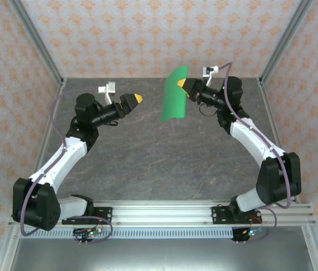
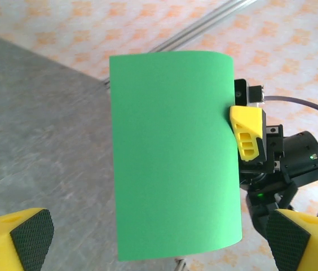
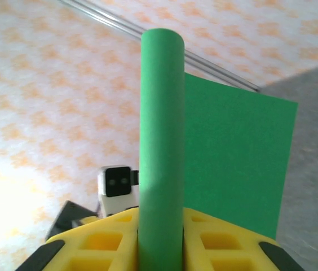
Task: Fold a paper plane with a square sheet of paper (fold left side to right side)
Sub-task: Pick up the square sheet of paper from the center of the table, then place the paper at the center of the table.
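I expect the sheet point(image 1: 174, 103) to bend over into a rounded roll when I fold it, because the green paper's edge point(image 2: 215, 55) curves smoothly.
The square sheet of paper point(image 1: 175, 94) is bright green, bent over on itself without a sharp crease, and hangs in the air above the back of the table. My right gripper point(image 1: 185, 86) is shut on its right edge; in the right wrist view the rounded bend of the paper point(image 3: 161, 152) rises between the two yellow fingers point(image 3: 226, 240). My left gripper point(image 1: 136, 99) stands open a short way left of the paper and does not touch it. In the left wrist view the paper point(image 2: 173, 152) faces me, with the left gripper's black pads point(image 2: 32, 234) wide apart below it.
The grey table top point(image 1: 164, 152) lies below the paper. Metal frame posts point(image 1: 40, 42) and patterned walls close the back and sides. The right arm's wrist point(image 2: 294, 155) shows behind the paper in the left wrist view.
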Controlling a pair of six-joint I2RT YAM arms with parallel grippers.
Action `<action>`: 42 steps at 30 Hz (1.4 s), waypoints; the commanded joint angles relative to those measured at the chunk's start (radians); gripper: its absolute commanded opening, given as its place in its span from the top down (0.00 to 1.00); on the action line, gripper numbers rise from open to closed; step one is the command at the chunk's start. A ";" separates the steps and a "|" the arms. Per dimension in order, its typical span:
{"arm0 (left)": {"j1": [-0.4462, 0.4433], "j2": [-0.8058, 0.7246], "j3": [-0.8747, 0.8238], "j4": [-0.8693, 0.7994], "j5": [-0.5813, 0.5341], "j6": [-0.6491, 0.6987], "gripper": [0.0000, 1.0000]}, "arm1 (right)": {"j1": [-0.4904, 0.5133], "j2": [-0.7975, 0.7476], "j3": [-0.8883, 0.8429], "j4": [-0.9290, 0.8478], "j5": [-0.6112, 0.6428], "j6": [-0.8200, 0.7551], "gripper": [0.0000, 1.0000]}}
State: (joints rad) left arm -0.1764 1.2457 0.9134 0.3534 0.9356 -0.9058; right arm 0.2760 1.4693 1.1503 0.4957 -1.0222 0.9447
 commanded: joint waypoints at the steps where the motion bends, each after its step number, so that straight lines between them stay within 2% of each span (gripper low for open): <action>1: -0.003 -0.010 0.067 0.117 0.067 -0.051 0.00 | 0.050 -0.039 0.083 0.084 -0.054 0.053 0.76; 9: -0.038 -0.019 0.142 0.119 0.092 -0.048 0.01 | 0.163 -0.058 0.220 0.029 -0.089 -0.001 0.76; 15: -0.071 -0.048 0.156 0.103 0.086 -0.024 0.04 | 0.182 -0.068 0.232 0.002 -0.082 -0.025 0.76; 18: -0.074 -0.068 0.155 0.102 0.076 -0.021 0.18 | 0.182 -0.076 0.235 -0.096 -0.063 -0.100 0.76; 23: -0.078 -0.102 0.149 0.047 0.048 0.007 0.65 | 0.177 -0.096 0.230 -0.240 -0.025 -0.214 0.76; 26: -0.079 -0.114 0.138 -0.020 0.029 0.046 0.81 | 0.164 -0.105 0.232 -0.310 0.002 -0.263 0.75; 29: -0.079 -0.113 0.126 -0.110 0.009 0.103 0.90 | 0.144 -0.115 0.238 -0.464 0.069 -0.363 0.71; 35: -0.081 -0.042 0.077 -0.265 -0.051 0.216 0.96 | 0.125 -0.114 0.270 -0.858 0.342 -0.617 0.43; 38: -0.081 0.055 0.060 -0.264 -0.045 0.224 0.98 | 0.124 -0.098 0.266 -0.963 0.478 -0.686 0.34; 42: -0.093 0.222 0.091 -0.341 -0.060 0.302 0.98 | 0.124 -0.062 0.212 -0.966 0.521 -0.698 0.31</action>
State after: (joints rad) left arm -0.2562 1.3952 0.9970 0.1074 0.8982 -0.6865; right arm 0.4026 1.3834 1.3830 -0.3935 -0.6052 0.3195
